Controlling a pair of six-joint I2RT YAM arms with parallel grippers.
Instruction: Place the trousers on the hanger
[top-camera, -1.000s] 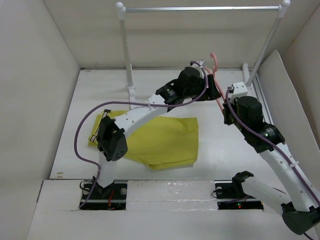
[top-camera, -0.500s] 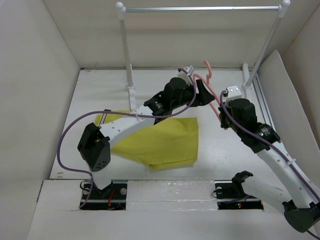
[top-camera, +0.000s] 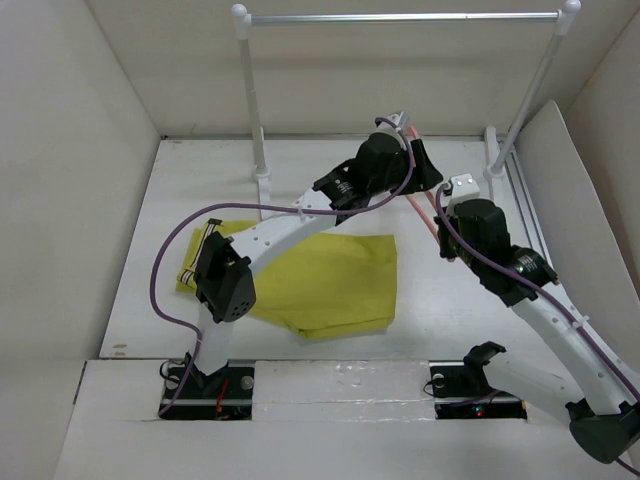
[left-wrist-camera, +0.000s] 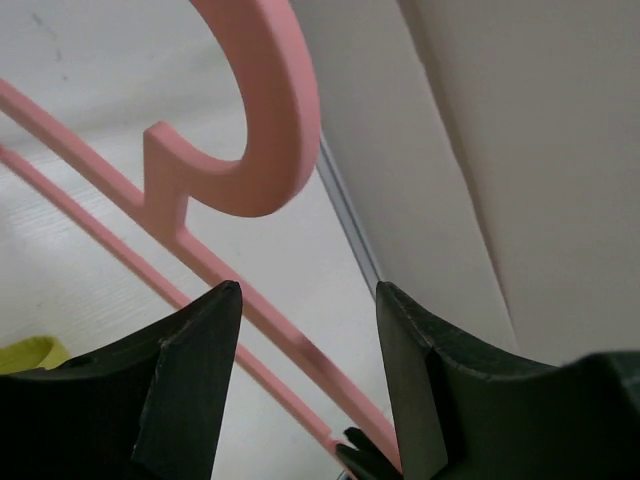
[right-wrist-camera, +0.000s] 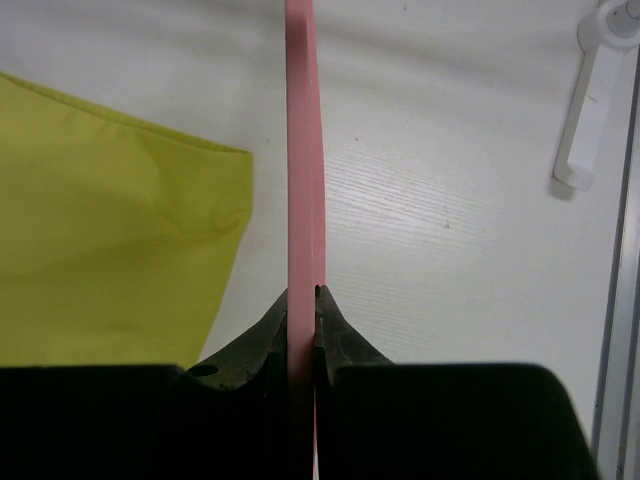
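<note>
I expect the mustard trousers (top-camera: 340, 278) to fold over a bar and follow when I lift the pink hanger, because an open gap (left-wrist-camera: 100, 208) runs between the hanger's bars.
The mustard trousers (top-camera: 330, 285) lie folded flat on the table's middle left; a corner shows in the right wrist view (right-wrist-camera: 100, 220). The pink hanger (top-camera: 424, 210) is held up off the table at the back right. My right gripper (top-camera: 447, 218) is shut on one of its thin bars (right-wrist-camera: 303, 120), seen edge-on between the pads (right-wrist-camera: 302, 295). My left gripper (top-camera: 430, 175) is open just by the hanger's top. In the left wrist view the hook (left-wrist-camera: 275, 110) and the two bars show beyond the spread fingers (left-wrist-camera: 305, 295), apart from them.
A white-posted rack with a metal rail (top-camera: 400, 17) stands across the back; its left post (top-camera: 252, 100) and right post (top-camera: 530, 95) have feet on the table (right-wrist-camera: 590, 110). White walls close the sides, and a leaning white board (top-camera: 570, 200) stands at the right.
The left arm swung left with its elbow low, then came back up to the hanger's top. The right gripper shifted slightly left with the hanger, and the hook is now mostly hidden behind the left gripper.
</note>
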